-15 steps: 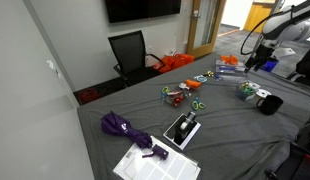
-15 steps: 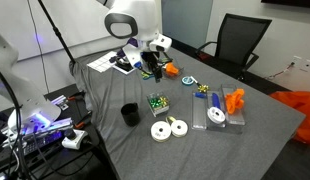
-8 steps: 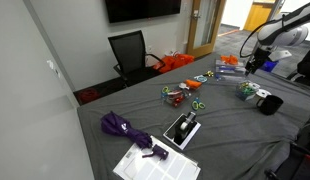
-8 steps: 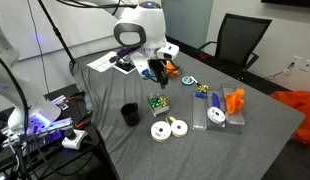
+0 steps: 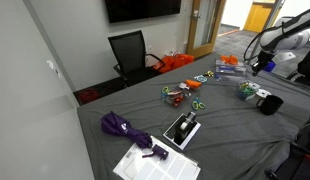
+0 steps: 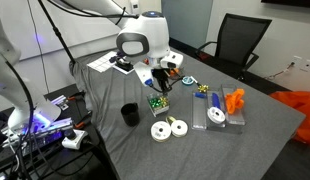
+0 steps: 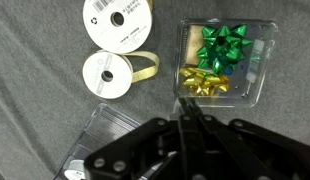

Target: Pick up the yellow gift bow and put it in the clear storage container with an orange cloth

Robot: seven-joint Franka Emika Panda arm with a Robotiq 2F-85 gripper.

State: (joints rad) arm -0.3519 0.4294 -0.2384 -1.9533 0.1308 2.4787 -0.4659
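The yellow gift bow lies beyond my shut, empty gripper, which hangs above the tray's near edge, so I should open and lower it over the bow.
The yellow gift bow lies in a shallow clear tray, next to a green bow. In the wrist view my gripper is shut. Its fingertips meet at the tray's near edge, just short of the yellow bow, and nothing shows between them. In an exterior view the gripper hangs over the bow tray. The clear storage container with orange cloth stands off to one side of the gripper, in plain view. It also shows in an exterior view, container.
Two white ribbon spools lie beside the tray. The clear storage container sits off the gripper's left side. A black mug, a purple umbrella, papers and an orange object also lie on the grey table.
The gripper has gone from open to shut. The arm moved down toward the bow tray.
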